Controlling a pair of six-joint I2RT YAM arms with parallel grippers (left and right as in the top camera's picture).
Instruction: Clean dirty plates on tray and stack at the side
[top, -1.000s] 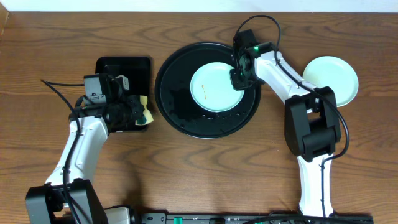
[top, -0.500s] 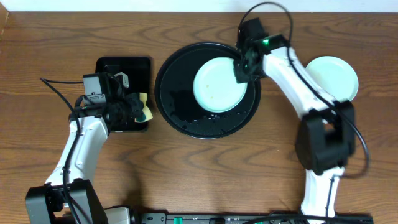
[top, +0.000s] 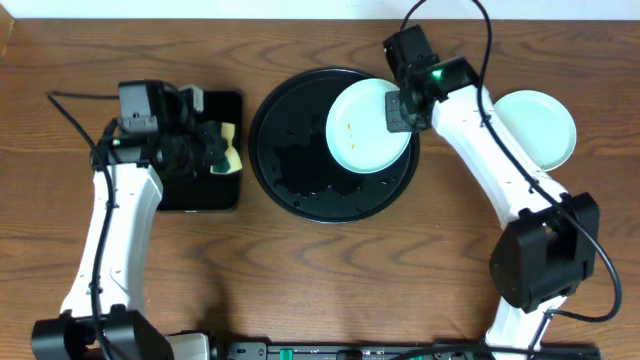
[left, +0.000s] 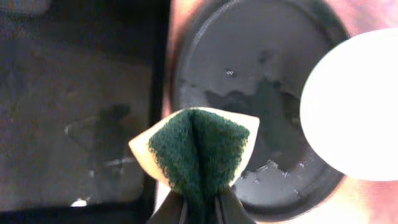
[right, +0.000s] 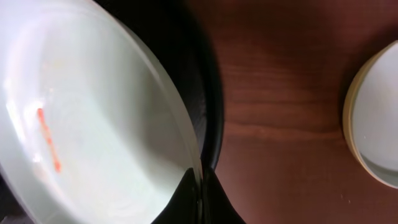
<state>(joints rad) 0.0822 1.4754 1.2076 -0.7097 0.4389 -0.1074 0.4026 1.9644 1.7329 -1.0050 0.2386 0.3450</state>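
Orange smudges (top: 350, 128) mark the raised light blue plate, so my right gripper should lower it into the round black tray (top: 300, 165) and steady it for my left gripper's sponge.
A light blue plate (top: 362, 128) with small orange smudges is held over the right part of the round black tray (top: 300, 170). My right gripper (top: 398, 112) is shut on its right rim; the wrist view shows the rim (right: 186, 143) pinched between the fingers (right: 200, 199) and an orange streak on the plate. Another plate is on the table to the right, also in the right wrist view (right: 376, 118). My left gripper (top: 205, 158) is shut on a folded yellow-green sponge (left: 198, 146), over the right part of the rectangular tray.
A smaller rectangular black tray (top: 200, 195) lies left of the round tray, under my left gripper. The round tray's floor looks wet. The table is brown wood (top: 330, 280).
My right gripper has lifted the plate and carried it toward the tray's upper right. My left arm has moved up and slightly back with the sponge.
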